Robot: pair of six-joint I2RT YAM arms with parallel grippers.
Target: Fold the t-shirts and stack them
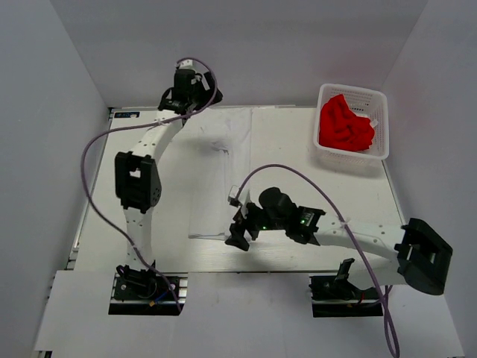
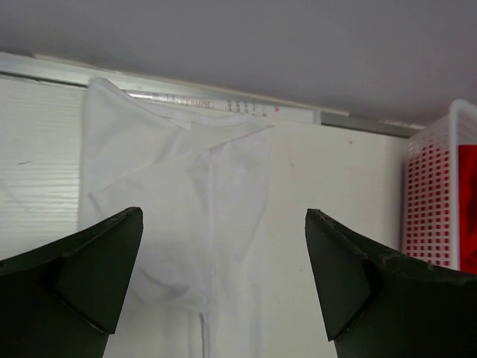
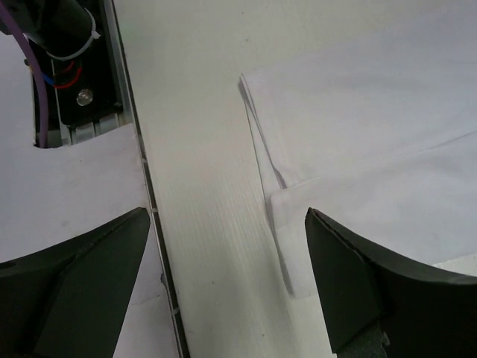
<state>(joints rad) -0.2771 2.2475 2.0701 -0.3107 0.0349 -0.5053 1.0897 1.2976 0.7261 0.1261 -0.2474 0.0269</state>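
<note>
I expect the layers of the white t-shirt to come along together with its hem [image 1: 207, 236] when I lift and fold it, because the folded sides [image 1: 226, 177] lie flat over the t-shirt.
The white t-shirt [image 1: 216, 186] lies spread flat on the table. My left gripper [image 1: 179, 104] is open at the shirt's far left part; in the left wrist view [image 2: 223, 216] its jaws stand wide apart above a folded-over sleeve of the white t-shirt [image 2: 179, 186]. My right gripper [image 1: 237, 222] is open at the shirt's near right corner; in the right wrist view [image 3: 227, 216] the hem corner of the white t-shirt [image 3: 343, 142] lies by the right finger [image 3: 358, 276]. The red t-shirt [image 1: 344, 125] lies crumpled in the basket.
The white lattice basket [image 1: 376, 101] stands at the table's far right corner and shows at the right in the left wrist view [image 2: 432, 201]. Grey walls close in the table at the back and sides. The left arm's base [image 3: 67, 67] shows in the right wrist view.
</note>
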